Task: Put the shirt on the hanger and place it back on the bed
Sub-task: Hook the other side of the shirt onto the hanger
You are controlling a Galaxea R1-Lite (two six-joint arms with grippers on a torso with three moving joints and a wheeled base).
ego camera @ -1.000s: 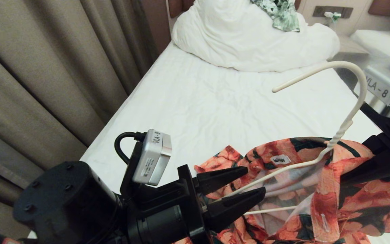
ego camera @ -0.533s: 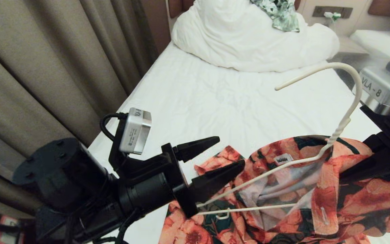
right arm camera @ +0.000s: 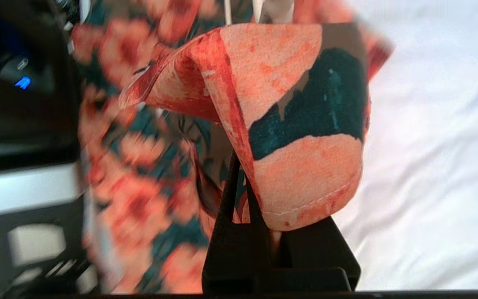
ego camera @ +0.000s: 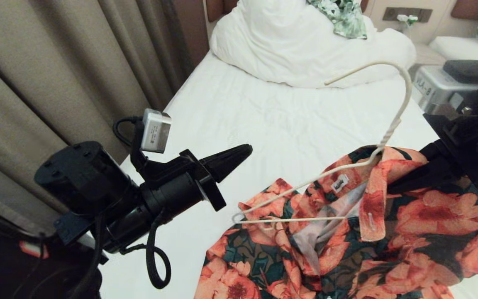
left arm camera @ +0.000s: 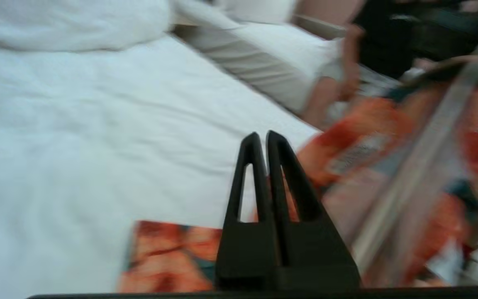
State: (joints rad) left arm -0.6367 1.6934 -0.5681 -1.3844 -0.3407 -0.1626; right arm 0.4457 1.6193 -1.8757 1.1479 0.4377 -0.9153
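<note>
The hanger's free tip [ego camera: 237, 217] pokes out above the shoulder of the shirt, so my right gripper should bring the shirt's collar [ego camera: 394, 162] down to the bed while my left gripper reaches for the shirt's loose front edge near that tip.
The floral shirt [ego camera: 388, 232] hangs over the near right part of the bed [ego camera: 288, 124], with the cream hanger [ego camera: 305, 185] threaded through its collar. The hook [ego camera: 407, 89] points up, and the hanger's left tip sticks out bare past the shirt's left shoulder. My right gripper [ego camera: 401, 180] is shut on the shirt by the collar; in the right wrist view the shirt [right arm camera: 297, 104] drapes over this gripper [right arm camera: 243, 182]. My left gripper [ego camera: 239, 151] is shut and empty, up and to the left of the hanger's bare tip. Its tips [left arm camera: 262, 137] close on nothing.
A bunched white duvet [ego camera: 305, 50] lies at the head of the bed with a green-and-white leaf-print garment [ego camera: 345, 16] on it. Brown curtains [ego camera: 56, 83] run along the left side. A second white bed [ego camera: 459, 47] shows at the far right.
My left gripper let go of the hanger's left end, pulled back to the left and shut. The right gripper moved the shirt and hanger, and the hook swung back.
</note>
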